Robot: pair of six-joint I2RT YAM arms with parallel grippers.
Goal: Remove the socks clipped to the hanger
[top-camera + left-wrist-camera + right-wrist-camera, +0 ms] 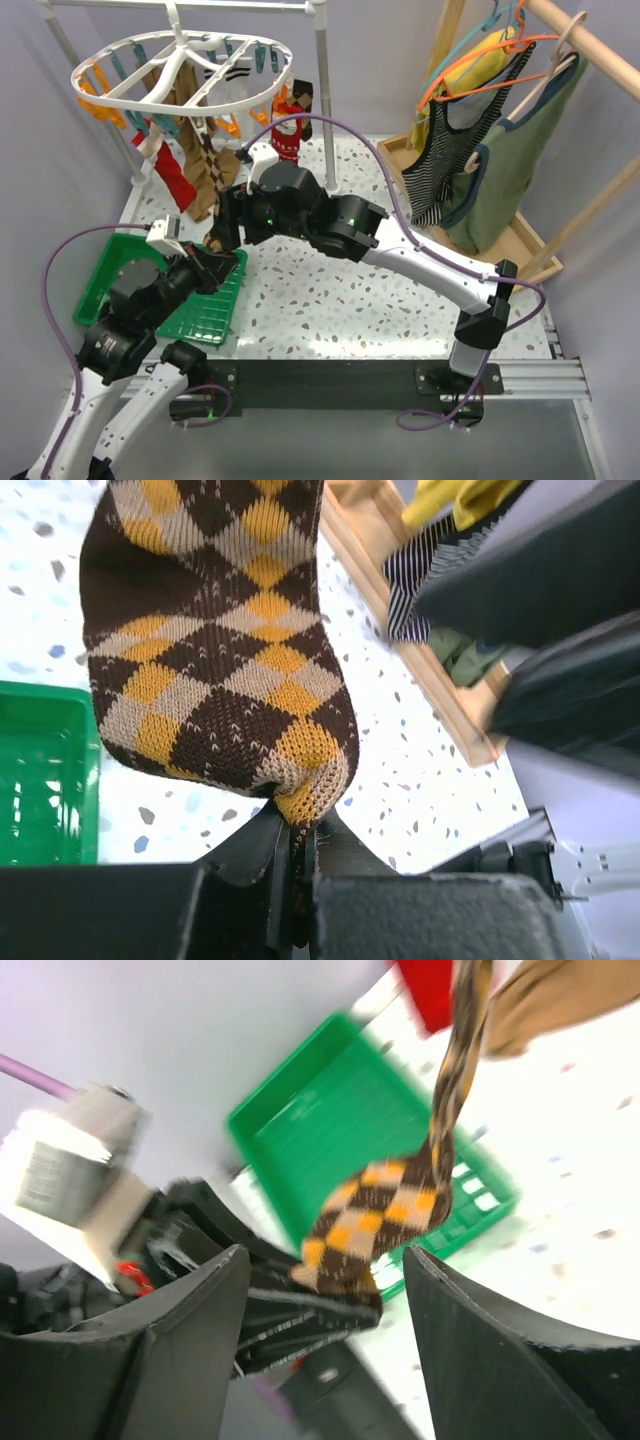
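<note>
I should raise my right gripper and open the clip [201,125] first, because my left gripper is holding the argyle sock's toe [302,792] while the sock's top hangs clipped to the hanger.
The white oval hanger [180,60] hangs at the back left with socks clipped under it: a red one [172,175], a red one with a white pattern [290,125] and a white striped one [237,75]. The brown-and-yellow argyle sock [220,630] hangs down from it. My left gripper [298,832] is shut on this sock's toe, the fabric pinched between the jaws. My right gripper [325,1295] stands open beside the same sock [375,1220], its fingers [190,1350] apart from the fabric. In the top view both grippers meet below the hanger, left [215,260] and right [228,220].
A green tray [170,290] lies on the speckled table at the left, just beside my left gripper. At the right a wooden rack [590,45] holds a striped tank top [450,150] and a green garment [520,150]. The stand's white pole [325,110] rises behind my right arm.
</note>
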